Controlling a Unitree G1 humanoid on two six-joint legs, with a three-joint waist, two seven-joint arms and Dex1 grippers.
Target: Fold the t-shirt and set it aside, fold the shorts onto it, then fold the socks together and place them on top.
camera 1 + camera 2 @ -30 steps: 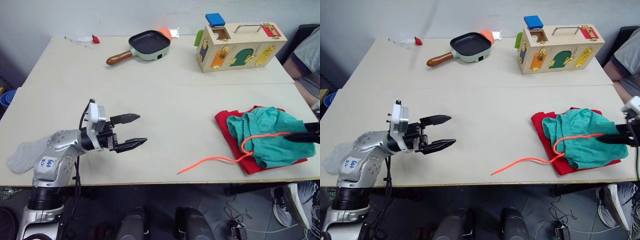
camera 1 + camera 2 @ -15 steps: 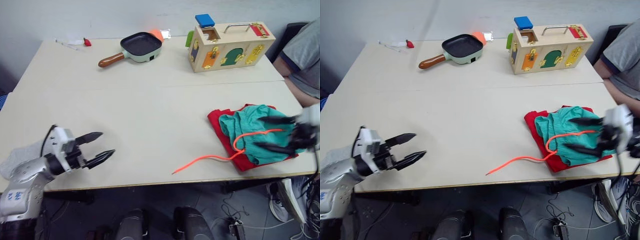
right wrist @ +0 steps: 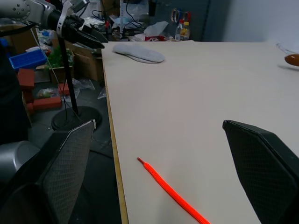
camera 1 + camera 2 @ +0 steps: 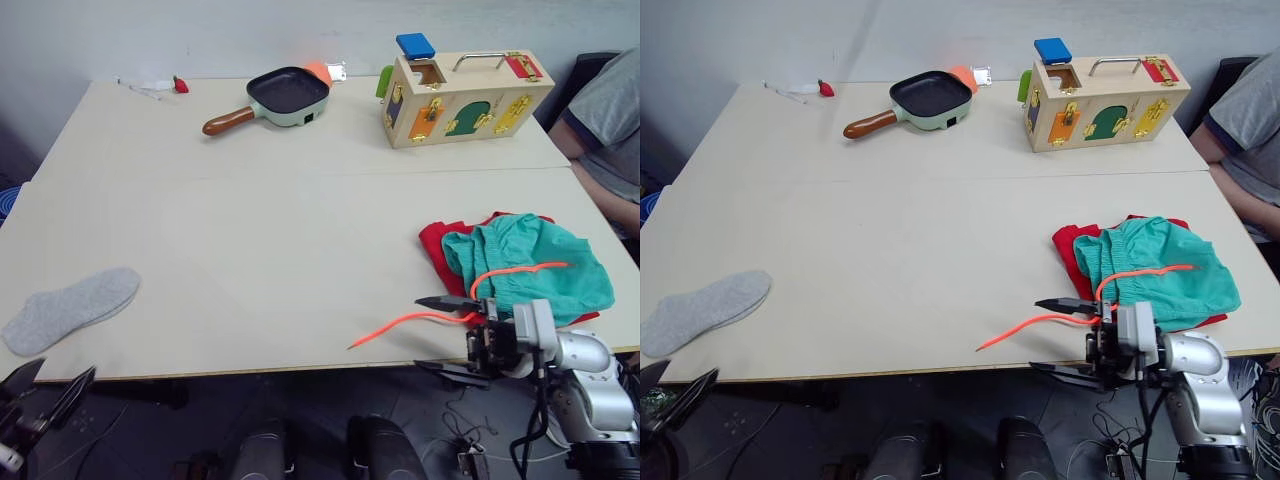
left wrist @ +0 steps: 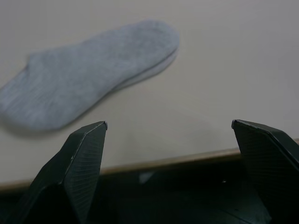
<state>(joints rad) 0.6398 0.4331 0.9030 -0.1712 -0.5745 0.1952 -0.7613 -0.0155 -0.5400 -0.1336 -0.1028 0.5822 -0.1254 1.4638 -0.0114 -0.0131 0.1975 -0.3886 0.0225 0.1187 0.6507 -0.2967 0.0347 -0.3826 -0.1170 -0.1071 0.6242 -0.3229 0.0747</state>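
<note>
Both grey socks (image 4: 72,309) will move along together when I carry the socks' near edge, because the lower sock's edge (image 4: 116,309) shows beneath the top sock.
The red t-shirt (image 4: 436,244) lies folded near the table's right front, with the teal shorts (image 4: 540,268) bunched on top of it. The shorts' orange drawstring (image 4: 398,325) trails left across the table. My right gripper (image 4: 420,333) hangs open at the front edge, just left of the pile, touching nothing. The grey socks (image 4: 70,308) lie one on the other at the front left, also seen in the left wrist view as socks (image 5: 88,74). My left gripper (image 4: 62,372) is open below the table edge, in front of the socks and apart from them.
A dark pan (image 4: 289,92) with a wooden handle and a wooden latch box (image 4: 466,94) stand at the back of the table (image 4: 250,230). A small red-tipped item (image 4: 180,85) lies at the back left. A person (image 4: 612,110) sits at the right.
Both arms have dropped back to the table's front edge. The left gripper has left the tabletop, uncovering the socks. The right gripper has come off the shorts. The camera has also shifted.
</note>
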